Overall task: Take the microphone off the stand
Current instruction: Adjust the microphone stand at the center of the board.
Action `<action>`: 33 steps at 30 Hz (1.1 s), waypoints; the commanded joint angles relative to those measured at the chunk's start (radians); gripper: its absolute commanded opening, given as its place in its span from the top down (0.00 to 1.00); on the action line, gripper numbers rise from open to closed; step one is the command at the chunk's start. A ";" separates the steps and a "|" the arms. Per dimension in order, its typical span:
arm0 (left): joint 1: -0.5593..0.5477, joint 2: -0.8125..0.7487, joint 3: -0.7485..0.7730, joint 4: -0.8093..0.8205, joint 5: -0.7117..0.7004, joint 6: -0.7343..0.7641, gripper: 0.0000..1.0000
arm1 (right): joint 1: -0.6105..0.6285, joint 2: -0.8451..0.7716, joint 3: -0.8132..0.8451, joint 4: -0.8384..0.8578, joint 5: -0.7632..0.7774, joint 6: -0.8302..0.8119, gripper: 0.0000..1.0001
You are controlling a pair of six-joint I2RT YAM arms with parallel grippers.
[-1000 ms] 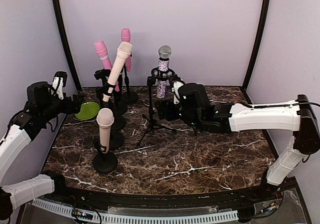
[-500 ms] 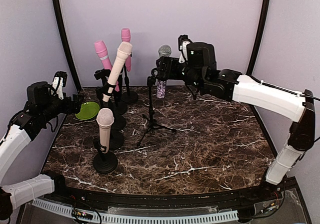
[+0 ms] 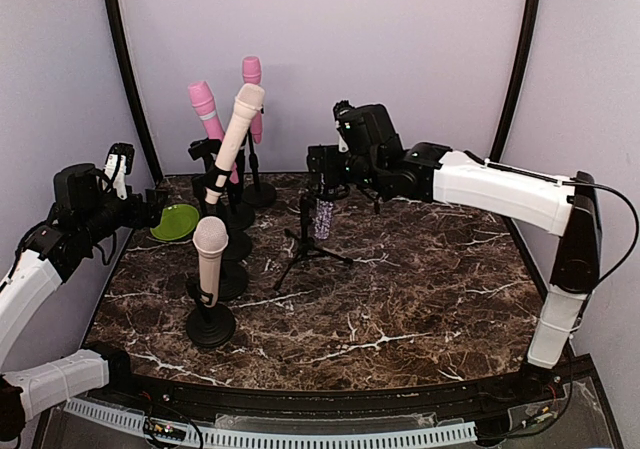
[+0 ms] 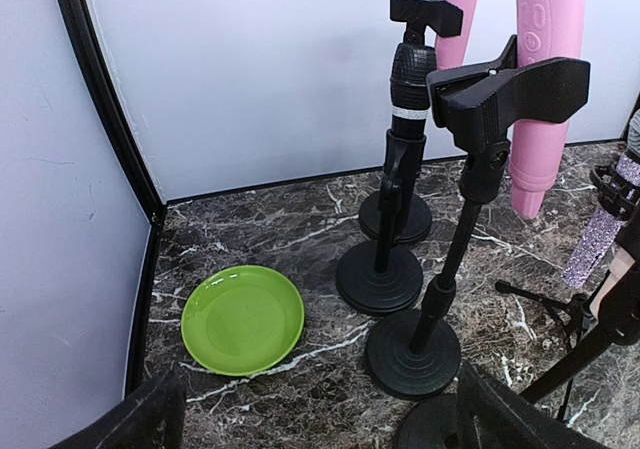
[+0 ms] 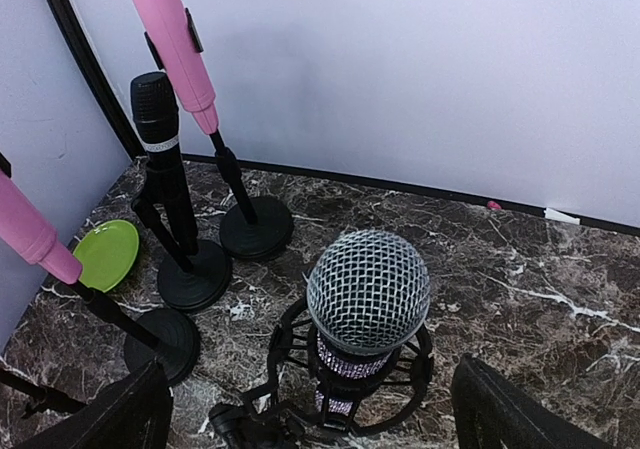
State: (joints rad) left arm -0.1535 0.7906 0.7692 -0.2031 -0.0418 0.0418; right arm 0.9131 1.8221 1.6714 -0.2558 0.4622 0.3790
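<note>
The microphone is inside the black ring (image 5: 350, 367) of a tripod stand that is unheld. My left gripper should grip the stand (image 3: 306, 210) below the ring before my right gripper pulls.
The microphone (image 5: 368, 287) has a silver mesh head and a glittery purple body (image 3: 322, 219). It stands upright in a black shock-mount ring (image 5: 292, 341) on a tripod stand (image 3: 303, 251). My right gripper (image 5: 308, 374) is open and sits just above the mesh head, one finger on each side, not touching it. In the top view the right gripper (image 3: 327, 165) hides the head. My left gripper (image 3: 150, 209) is open and empty at the far left, facing a green plate (image 4: 243, 317).
Two pink microphones (image 3: 205, 109) (image 3: 250, 73) and two cream ones (image 3: 240, 119) (image 3: 210, 257) stand on round-base stands (image 3: 210, 326) left of the tripod. Black stand bases (image 4: 412, 354) crowd the area by the plate (image 3: 174, 222). Walls close the back and sides.
My right arm has risen a little and moved over the microphone head. The left arm has not moved.
</note>
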 commanded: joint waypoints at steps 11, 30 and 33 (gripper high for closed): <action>0.006 -0.022 -0.016 0.019 0.005 0.012 0.04 | -0.053 -0.072 -0.062 0.070 -0.089 0.018 0.01; 0.004 -0.072 0.108 -0.020 0.455 0.029 0.11 | -0.138 0.149 0.209 -0.040 -0.373 -0.163 0.14; -0.018 -0.068 0.180 -0.088 0.505 0.015 0.15 | -0.138 0.177 0.222 -0.049 -0.367 -0.176 0.21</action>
State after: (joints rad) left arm -0.1547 0.7315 0.8471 -0.2276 0.3218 0.0723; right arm 0.7803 1.9663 1.8496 -0.2859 0.1192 0.2413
